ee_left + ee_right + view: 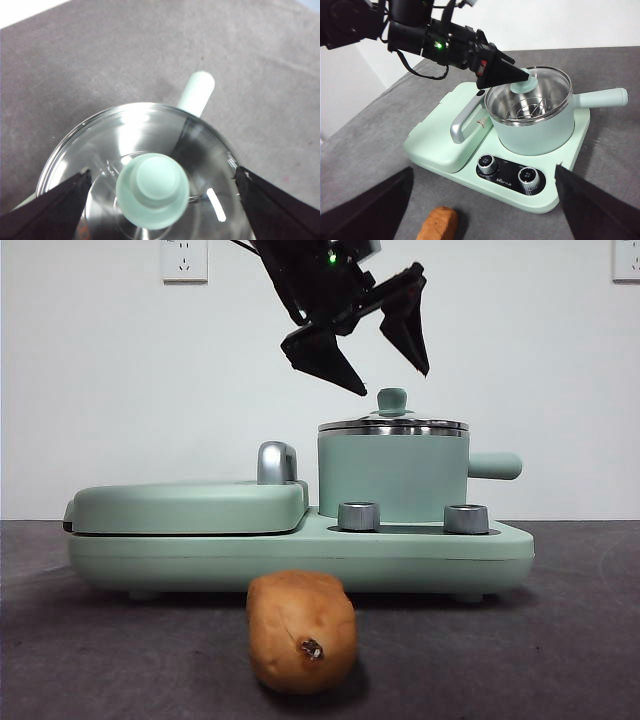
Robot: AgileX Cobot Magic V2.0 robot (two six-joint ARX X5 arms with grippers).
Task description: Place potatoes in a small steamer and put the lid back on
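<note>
My gripper will lift off the glass lid, and the small steamer should be empty, because shiny steel shows through the lid.
The potato lies on the grey table in front of the cooker, dark spot facing the front camera; the right wrist view shows the potato too. The small steamer stands on the cooker's right half, handle pointing right. The glass lid sits on it. My left gripper hangs open just above the lid's green knob, one jaw to each side, touching nothing. The right gripper is open and empty, well back from the cooker.
The mint-green cooker base also carries a flat griddle cover with a chrome handle on its left half. Two dials face the front. White wall stands close behind.
</note>
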